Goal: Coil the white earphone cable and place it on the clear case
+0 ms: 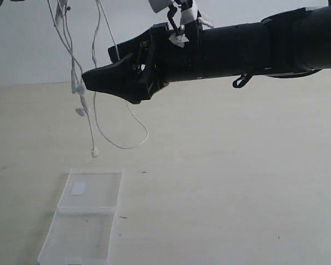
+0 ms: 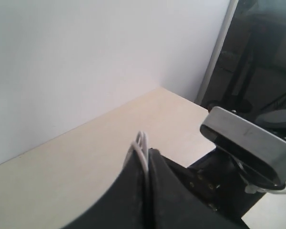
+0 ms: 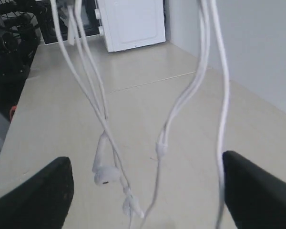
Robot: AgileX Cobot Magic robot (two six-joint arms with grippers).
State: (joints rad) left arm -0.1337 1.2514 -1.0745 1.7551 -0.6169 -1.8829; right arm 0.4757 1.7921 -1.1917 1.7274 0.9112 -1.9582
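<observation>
The robot should expect the white earphone cable (image 1: 94, 105) to spread over both halves of the clear case when lowered, because the cable hangs in long, loose loops (image 1: 127, 148).
The white earphone cable (image 1: 92, 105) hangs in long loops from above the top edge of the exterior view, with its earbuds (image 1: 80, 89) dangling over the table. My left gripper (image 2: 147, 153) is shut on a few strands of the cable (image 2: 141, 143); it is out of the exterior view. My right gripper (image 1: 91, 81) reaches in from the right at the height of the hanging loops. It stands open (image 3: 148, 191), with strands and an earbud (image 3: 105, 174) hanging between its fingers (image 3: 257, 191). The clear case (image 1: 88, 218) lies open on the table below, with its white label (image 1: 78, 188) on the far half.
The right arm's thick black forearm (image 1: 254, 47) spans the upper exterior view. A grey block on a black arm (image 2: 248, 138) sits close beside my left gripper. A white appliance (image 3: 131, 21) and dark equipment (image 3: 9, 33) stand at the table's far end. A pale wall (image 1: 22, 44) backs the table.
</observation>
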